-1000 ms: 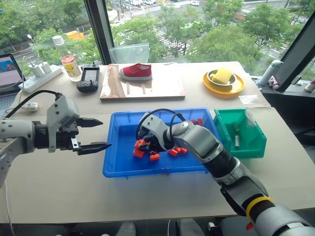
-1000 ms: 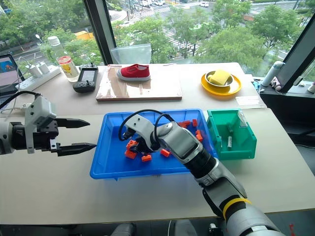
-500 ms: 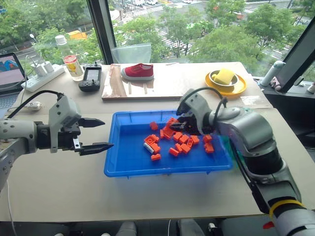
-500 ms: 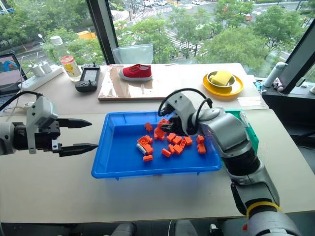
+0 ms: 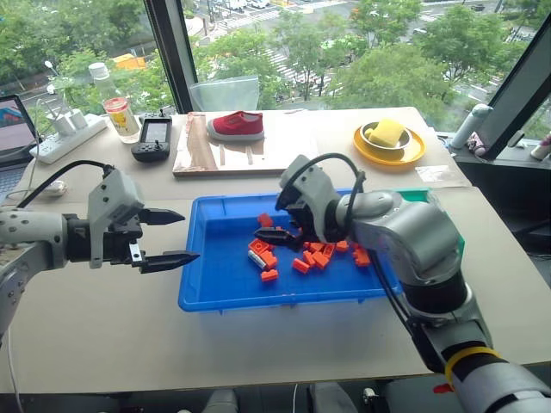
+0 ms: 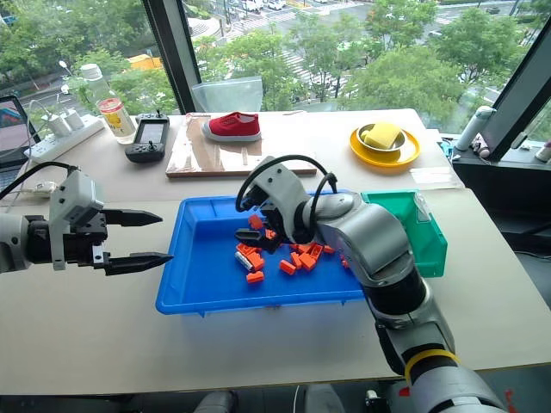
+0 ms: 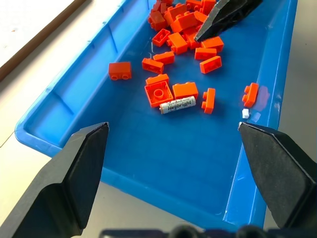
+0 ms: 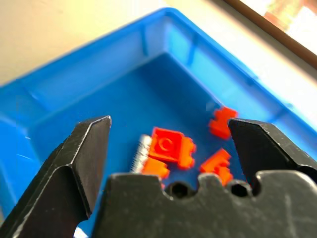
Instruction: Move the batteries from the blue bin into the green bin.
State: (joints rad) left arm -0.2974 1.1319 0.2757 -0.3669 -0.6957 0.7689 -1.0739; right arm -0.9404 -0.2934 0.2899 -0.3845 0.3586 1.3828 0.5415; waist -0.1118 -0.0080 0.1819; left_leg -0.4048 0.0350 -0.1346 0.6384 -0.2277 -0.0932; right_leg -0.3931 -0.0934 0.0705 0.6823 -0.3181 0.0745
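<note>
The open fingers of my right gripper already line up across the battery's narrow width (image 8: pixel 141 153), so it should keep going down toward the battery's middle (image 5: pixel 256 259) until they can close there.
The blue bin (image 5: pixel 219 284) lies in the middle of the table and holds several orange bricks (image 5: pixel 320 255). One of the batteries (image 7: pixel 177 105), a silver cylinder, lies flat among the bricks on the bin's left side (image 5: pixel 256 258). My right gripper (image 5: pixel 277 220) hovers open and empty just above those bricks, and its wrist view shows the battery (image 8: pixel 140 151) below its spread fingers. My left gripper (image 5: pixel 186 236) is open and empty, held in the air just left of the blue bin. The green bin (image 6: pixel 428 243) stands against the blue bin's right end, largely hidden behind my right arm.
At the back of the table are a wooden board (image 5: pixel 284 153) with a red shoe (image 5: pixel 234 126), a yellow plate (image 5: pixel 392 153) with a sponge, a black controller (image 5: pixel 154 139), a bottle (image 5: pixel 116 103) and a power strip (image 5: pixel 62 138).
My right gripper lifted out of the bricks, swung right toward the green bin, then came back left over the blue bin with its jaws now wide open. The left gripper stayed put.
</note>
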